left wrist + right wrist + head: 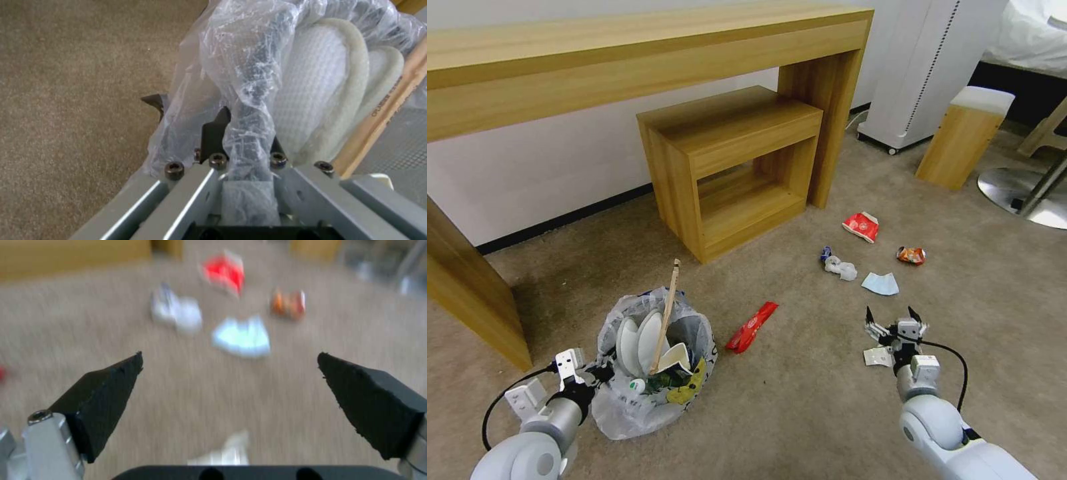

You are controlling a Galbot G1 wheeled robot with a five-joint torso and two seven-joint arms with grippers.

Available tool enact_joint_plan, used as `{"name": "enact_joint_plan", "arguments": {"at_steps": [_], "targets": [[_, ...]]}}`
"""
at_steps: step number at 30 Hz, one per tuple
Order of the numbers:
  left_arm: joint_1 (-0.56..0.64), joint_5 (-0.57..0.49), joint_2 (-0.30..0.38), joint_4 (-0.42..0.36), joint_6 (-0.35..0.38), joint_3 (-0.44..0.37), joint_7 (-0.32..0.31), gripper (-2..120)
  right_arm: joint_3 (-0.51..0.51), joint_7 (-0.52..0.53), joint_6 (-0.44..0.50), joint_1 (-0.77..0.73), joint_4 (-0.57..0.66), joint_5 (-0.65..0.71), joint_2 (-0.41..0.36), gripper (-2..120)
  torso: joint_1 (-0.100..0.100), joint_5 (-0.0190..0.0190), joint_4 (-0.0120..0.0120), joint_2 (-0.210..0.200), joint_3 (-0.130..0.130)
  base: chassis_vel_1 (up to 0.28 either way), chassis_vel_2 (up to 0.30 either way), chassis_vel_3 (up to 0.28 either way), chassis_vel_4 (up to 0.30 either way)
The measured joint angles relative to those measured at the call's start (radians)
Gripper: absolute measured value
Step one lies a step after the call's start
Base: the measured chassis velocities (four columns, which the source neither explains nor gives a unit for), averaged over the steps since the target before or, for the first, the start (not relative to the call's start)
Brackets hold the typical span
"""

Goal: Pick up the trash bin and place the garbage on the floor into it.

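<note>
My right gripper will have the white scrap [878, 357] bunched up narrow and sticking straight out of it when I lift the scrap, because the scrap is thin with a corner peaking up.
The trash bin [657, 373], lined with a crinkly clear bag, sits on the beige floor [800, 400] at the near left. It holds two white slippers [320, 86], a wooden stick [666, 317] and a cup. My left gripper [597, 371] is shut on its bagged rim [249, 133]. My right gripper [894, 317] hovers open and empty over a white scrap [878, 357]. Beyond it lie a blue mask [880, 284], crumpled tissue [840, 268], a crushed orange can [911, 255] and a red-white carton [861, 227]. A red wrapper [752, 327] lies beside the bin.
A long wooden desk [627, 53] spans the back, with a low wooden shelf unit [734, 160] under it and a desk leg [467, 293] close to the bin. A white appliance [927, 67], a wooden stool [964, 133] and a metal chair base [1020, 190] stand far right.
</note>
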Motion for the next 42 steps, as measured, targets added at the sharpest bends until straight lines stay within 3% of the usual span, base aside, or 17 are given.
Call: {"name": "enact_joint_plan", "arguments": {"at_steps": [4,7,15,25,35,42], "targets": [[0.000,0.000,0.001,0.005,-0.007,0.000,0.004,1,0.010,-0.025,-0.043,0.002,-0.044,0.121,-0.004,100,0.000,-0.0002,0.0003,0.000,0.000,0.000,0.000,0.000,0.000],[0.001,0.000,0.004,0.009,-0.010,0.000,0.006,1,0.018,-0.047,-0.045,0.007,-0.107,0.139,-0.003,100,0.000,0.0003,0.0002,0.000,0.000,0.000,0.000,0.000,0.000],[-0.007,-0.007,0.014,0.020,-0.014,0.002,0.009,1,0.034,-0.080,-0.022,0.030,-0.275,0.019,0.019,100,0.000,0.0001,-0.0002,0.000,0.000,0.000,0.000,0.000,0.000],[-0.017,-0.019,0.039,0.037,-0.019,0.016,0.017,1,0.017,-0.261,0.170,0.163,-0.542,-0.117,0.093,100,0.000,0.0002,0.0004,0.000,0.000,0.000,0.000,0.000,0.000],[-0.008,-0.039,0.047,0.019,-0.022,0.012,0.018,1,-0.006,-0.409,0.272,0.233,-0.668,-0.131,0.139,100,0.000,-0.0003,0.0002,0.000,0.000,0.000,0.000,0.000,0.000],[-0.005,-0.040,0.044,0.013,-0.022,0.013,0.018,1,-0.014,-0.381,0.252,0.240,-0.700,-0.098,0.171,100,0.000,-0.0002,0.0002,0.000,0.000,0.000,0.000,0.000,0.000]]}}
